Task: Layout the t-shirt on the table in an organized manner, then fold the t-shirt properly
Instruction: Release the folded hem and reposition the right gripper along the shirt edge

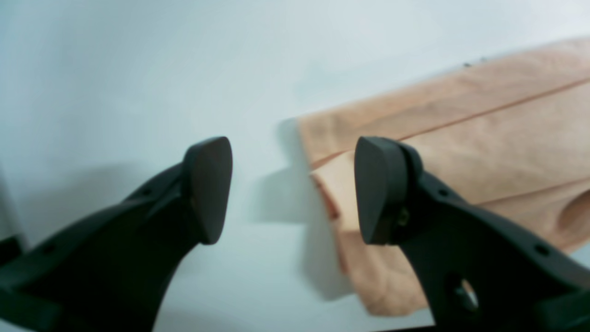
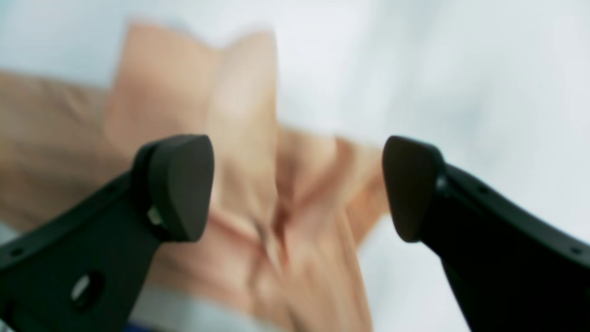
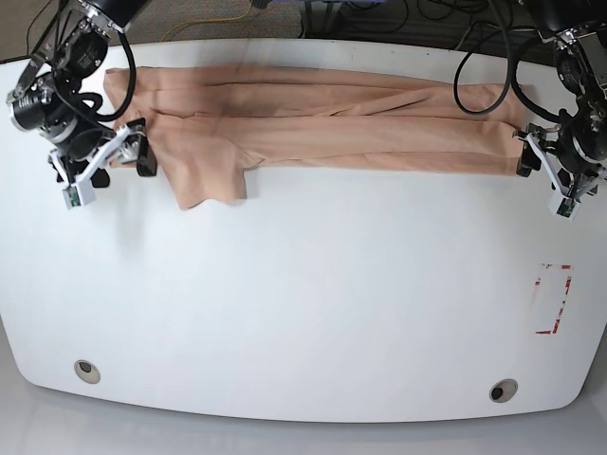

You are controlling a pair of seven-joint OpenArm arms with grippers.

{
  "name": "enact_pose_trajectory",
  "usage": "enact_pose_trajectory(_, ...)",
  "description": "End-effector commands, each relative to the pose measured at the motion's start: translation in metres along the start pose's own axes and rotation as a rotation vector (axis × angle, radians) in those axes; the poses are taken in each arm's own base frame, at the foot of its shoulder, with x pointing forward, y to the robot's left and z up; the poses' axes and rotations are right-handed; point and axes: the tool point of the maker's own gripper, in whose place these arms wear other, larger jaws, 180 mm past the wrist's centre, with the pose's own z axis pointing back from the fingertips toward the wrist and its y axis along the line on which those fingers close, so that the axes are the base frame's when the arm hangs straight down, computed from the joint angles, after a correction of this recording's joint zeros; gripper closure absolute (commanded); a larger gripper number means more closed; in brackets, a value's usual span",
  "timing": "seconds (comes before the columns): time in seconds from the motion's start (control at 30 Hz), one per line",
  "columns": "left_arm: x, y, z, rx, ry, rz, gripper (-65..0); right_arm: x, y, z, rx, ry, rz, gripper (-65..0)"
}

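The sleeve sticking out [image 3: 201,169] is clear of the folded band, so I should keep my right gripper going, fingers open, to the sleeve's loose end [image 3: 212,196] and close it there.
The peach t-shirt [image 3: 313,118] lies as a long folded band across the far side of the white table [image 3: 303,303], a sleeve hanging toward the front at its left end. At that left end my right gripper [image 3: 137,152] is open. In the right wrist view it [image 2: 297,189] hovers over bunched, blurred cloth [image 2: 175,92] with nothing between its fingers. My left gripper [image 3: 524,156] is open at the band's right end. In the left wrist view its jaws [image 1: 292,189] straddle the cloth's end edge [image 1: 484,152], gripping nothing.
A red-marked rectangle [image 3: 553,300] sits near the table's right edge. Two round grommet holes [image 3: 86,371] [image 3: 503,390] lie near the front edge. Cables [image 3: 379,19] run behind the table's far edge.
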Motion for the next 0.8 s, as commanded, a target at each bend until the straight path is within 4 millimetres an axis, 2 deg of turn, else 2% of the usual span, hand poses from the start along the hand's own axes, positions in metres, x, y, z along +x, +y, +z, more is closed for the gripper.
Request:
enact_pose_trajectory(0.0,0.016,0.006,0.008,0.022,-0.051,-0.023,-39.3,0.011,0.004,-0.015,0.032,-0.003,0.013,-54.7)
enact_pose_trajectory(0.2,0.026,0.011,0.009,0.033,-0.074,-0.019,-39.2,0.015,0.023,-0.053,0.077,0.040,0.057,-54.7)
enact_pose_trajectory(0.47,0.027,0.012,0.009,0.035,-0.076,-0.019,-39.2,0.012,0.044,-0.087,0.127,0.042,0.097,-54.7)
enact_pose_trajectory(0.77,0.019,0.009,0.008,0.028,-0.057,-0.018,-39.2,-0.014,0.045,-0.110,0.167,0.078,0.022,-54.7)
